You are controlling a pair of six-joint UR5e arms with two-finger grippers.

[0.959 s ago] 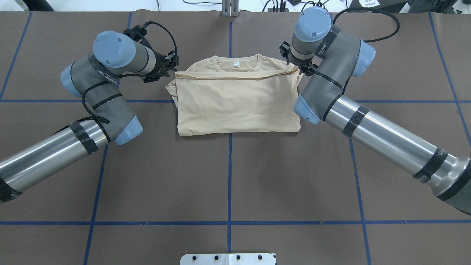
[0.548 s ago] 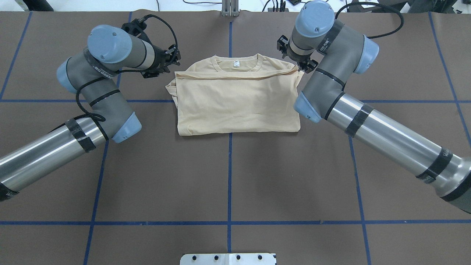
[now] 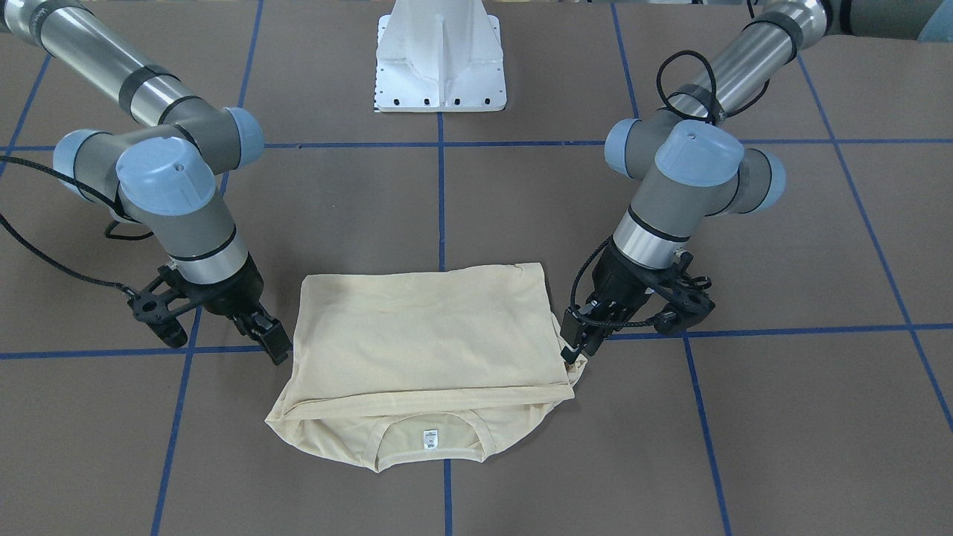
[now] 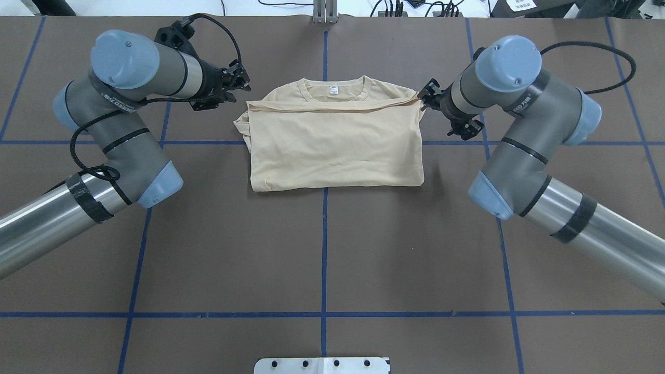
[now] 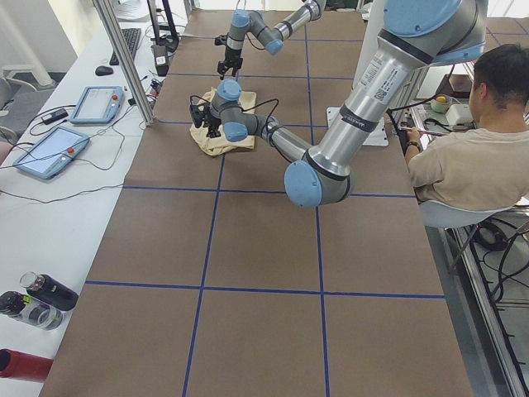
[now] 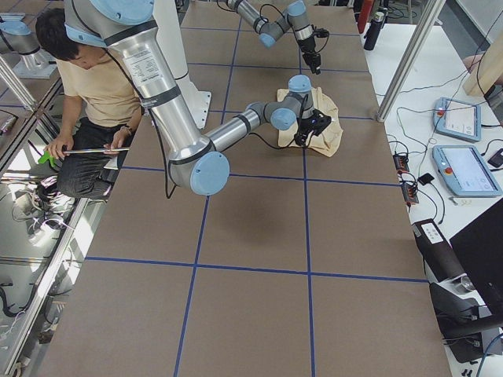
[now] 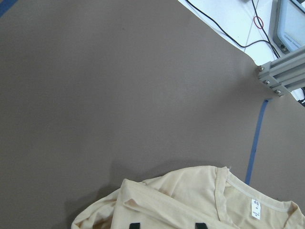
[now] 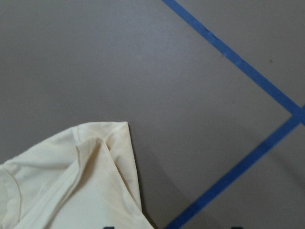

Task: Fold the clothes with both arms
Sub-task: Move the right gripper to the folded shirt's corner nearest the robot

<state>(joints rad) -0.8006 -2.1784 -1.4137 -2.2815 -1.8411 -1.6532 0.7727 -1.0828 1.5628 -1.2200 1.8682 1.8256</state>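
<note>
The folded band (image 3: 429, 402) lies flat across the T-shirt's collar end, so the whole T-shirt (image 3: 429, 332) should slide around with its fold still in place when I pull the T-shirt's corner.
The pale cream-yellow T-shirt (image 4: 335, 140) lies folded into a rectangle on the brown table, collar and white neck label (image 4: 333, 90) on the far side. Its print is hidden. My left gripper (image 4: 240, 85) is open just off the shirt's far left corner, and in the front view (image 3: 577, 342) its tips hang at that corner. The left wrist view shows the shirt (image 7: 190, 200) under the spread fingertips. My right gripper (image 4: 425, 97) is open at the far right corner, also seen in the front view (image 3: 272, 339). The right wrist view shows that corner (image 8: 71, 186) lying loose.
Blue tape lines (image 4: 324, 249) grid the table. The white pedestal base (image 3: 441, 56) stands on the robot's side. An aluminium post (image 4: 324, 10) and cables lie at the far edge. A seated operator (image 5: 471, 157) and tablets (image 6: 460, 169) are beside the table.
Both grippers have drawn back from the shirt's far corners. The left arm moved up and outward. The right arm's wrist moved up, well out to the right and toward the near side. The shirt has not moved.
</note>
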